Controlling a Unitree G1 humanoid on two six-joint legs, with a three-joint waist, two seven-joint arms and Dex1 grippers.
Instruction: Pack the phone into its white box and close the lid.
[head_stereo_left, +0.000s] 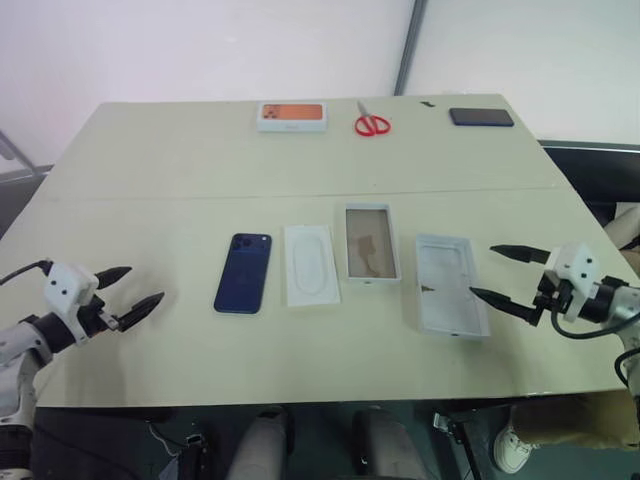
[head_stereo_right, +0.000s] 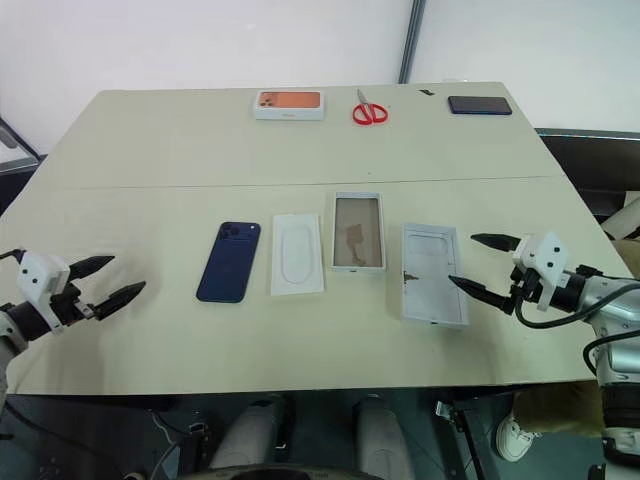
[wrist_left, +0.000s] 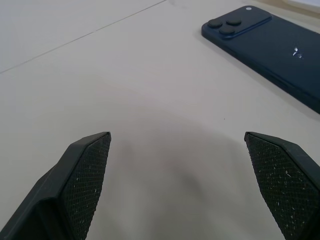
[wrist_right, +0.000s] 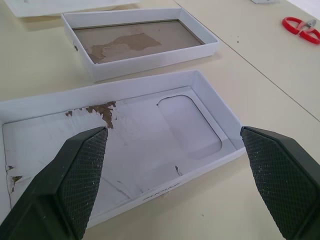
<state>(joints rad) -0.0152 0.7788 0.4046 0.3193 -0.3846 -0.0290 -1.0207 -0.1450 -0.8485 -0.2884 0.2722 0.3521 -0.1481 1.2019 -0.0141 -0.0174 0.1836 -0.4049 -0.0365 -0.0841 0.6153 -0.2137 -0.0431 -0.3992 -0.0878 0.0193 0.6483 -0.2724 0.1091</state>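
The flat white insert (head_stereo_left: 312, 265) has an outline that matches the white box's opening (head_stereo_left: 372, 243), so it should settle inside the box's rim and cover the box's brownish bottom when the robot lowers it.
The navy phone (head_stereo_left: 243, 273) lies back up on the table, camera cluster at its far end; its camera end also shows in the left wrist view (wrist_left: 265, 45). The white box (head_stereo_left: 371, 243), brownish inside, sits in the middle of the row. The lid (head_stereo_left: 450, 284) lies inside-up to its right, pale with brown torn patches within, and close before my right fingers in the wrist view (wrist_right: 125, 145). My left gripper (head_stereo_left: 128, 290) hovers open to the left of the phone. My right gripper (head_stereo_left: 508, 273) is open just right of the lid, touching nothing.
A flat white insert (head_stereo_left: 311, 264) lies between phone and box. At the table's far edge are a white box with an orange picture (head_stereo_left: 292, 116), red scissors (head_stereo_left: 372, 123) and a flat black phone (head_stereo_left: 481, 117). A seam crosses the table (head_stereo_left: 150, 160).
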